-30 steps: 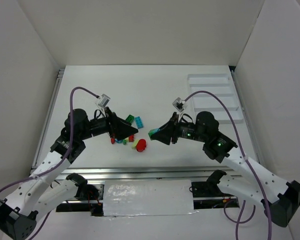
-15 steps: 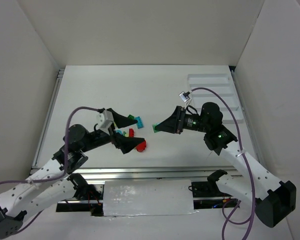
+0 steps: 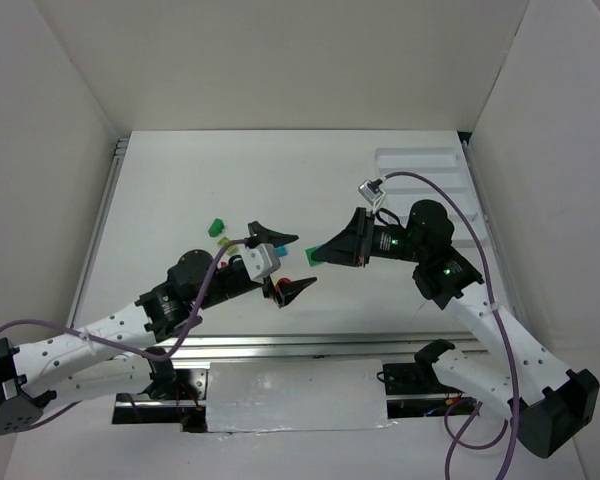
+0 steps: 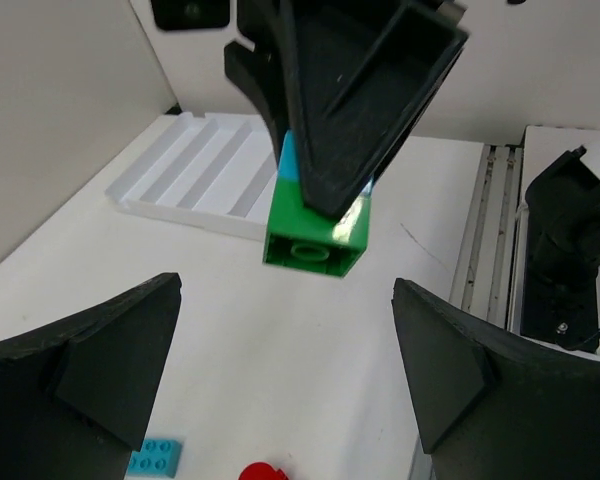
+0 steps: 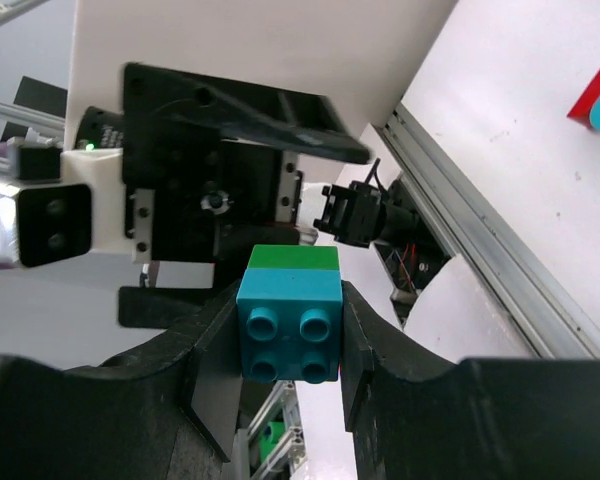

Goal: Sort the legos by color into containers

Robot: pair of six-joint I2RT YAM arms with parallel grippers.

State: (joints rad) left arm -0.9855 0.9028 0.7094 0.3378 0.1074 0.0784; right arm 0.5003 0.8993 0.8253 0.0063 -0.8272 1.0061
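Note:
The green brick is stuck to the cyan-blue brick in the robot's right gripper, so next the left gripper takes hold of the green brick and pulls the stack apart before sorting.
My right gripper is shut on a stack of two legos, a cyan-blue brick joined to a green one, held above the table. In the left wrist view the green brick hangs from the right gripper. My left gripper stands open facing the stack, with nothing between its fingers. Loose legos lie on the table: green, pale yellow-green, cyan-blue and red. The containers are the compartments of a white tray at the back right.
White walls close in the table on three sides. A metal rail runs along the near edge by the arm bases. A cyan-blue brick and a red one lie below the left gripper. The tray lies beyond the held stack.
My left arm has swung right and turned its open jaws toward the right gripper. The right gripper, still holding the stack, has risen slightly and shifted a little to the right.

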